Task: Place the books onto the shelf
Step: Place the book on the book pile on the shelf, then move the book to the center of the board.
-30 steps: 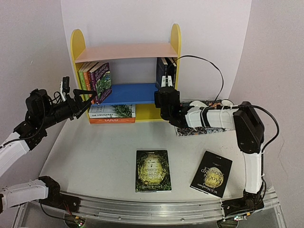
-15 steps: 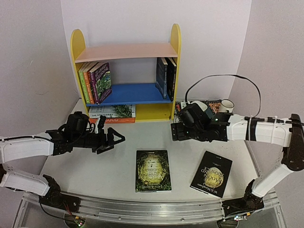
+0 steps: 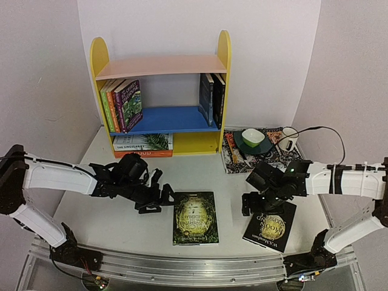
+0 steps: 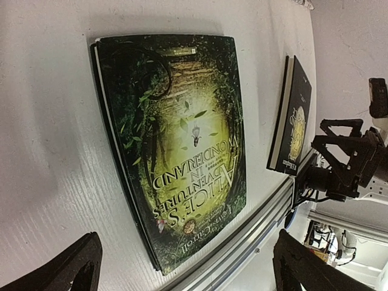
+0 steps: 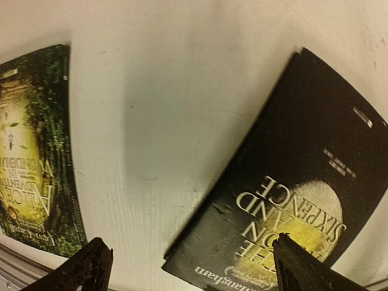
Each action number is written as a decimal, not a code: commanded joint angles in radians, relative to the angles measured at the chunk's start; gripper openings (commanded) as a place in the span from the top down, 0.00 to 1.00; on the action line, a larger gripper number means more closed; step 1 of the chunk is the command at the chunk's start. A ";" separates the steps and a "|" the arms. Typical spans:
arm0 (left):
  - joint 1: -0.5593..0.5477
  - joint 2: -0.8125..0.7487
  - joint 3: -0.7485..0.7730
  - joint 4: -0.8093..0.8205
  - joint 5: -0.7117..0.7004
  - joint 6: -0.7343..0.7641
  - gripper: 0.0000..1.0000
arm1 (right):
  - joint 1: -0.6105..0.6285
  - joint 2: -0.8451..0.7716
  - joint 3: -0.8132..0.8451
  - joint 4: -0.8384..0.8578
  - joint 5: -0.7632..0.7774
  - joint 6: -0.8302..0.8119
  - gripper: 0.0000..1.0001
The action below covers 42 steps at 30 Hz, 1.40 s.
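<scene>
The black book lies slanted (image 3: 270,230) and away from the green Alice book, so next my right gripper pushes on the black book's outer edge (image 3: 290,227) until the gap closes.
The shelf (image 3: 160,66) stands at the back with upright books at the left (image 3: 123,104) and right (image 3: 211,98) of its blue board, and two books lying flat (image 3: 143,144) on its base. A green Alice book (image 3: 195,217) (image 4: 182,139) lies flat on the table. My left gripper (image 3: 159,199) (image 4: 188,239) hovers open just left of it, holding nothing. A black Moon and Sixpence book (image 3: 270,222) (image 5: 297,182) lies to the right. Over its upper left corner my right gripper (image 3: 251,205) (image 5: 189,245) hangs open and empty.
A patterned cloth mat (image 3: 276,159) right of the shelf carries a green bowl (image 3: 253,137) and a white mug (image 3: 288,139). A metal rail (image 3: 194,267) runs along the table's near edge. The two loose books lie about a hand's width apart.
Both arms have left the shelf and come down to the table: the left toward the green book, the right toward the black book. The right jaws have widened.
</scene>
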 commanded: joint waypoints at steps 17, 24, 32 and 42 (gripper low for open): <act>-0.025 0.223 0.148 -0.021 0.108 0.027 0.00 | -0.345 -0.144 -0.264 -0.071 -0.092 0.161 0.02; -0.025 0.261 0.155 -0.021 0.102 0.014 0.00 | -0.390 -0.138 -0.397 0.082 -0.148 0.232 0.02; 0.045 0.256 0.144 -0.019 0.103 -0.005 0.02 | -0.390 -0.026 -0.357 0.372 -0.355 0.131 0.15; 0.120 0.206 0.091 -0.019 0.101 0.032 0.27 | -0.312 0.236 -0.036 0.329 -0.413 -0.066 0.12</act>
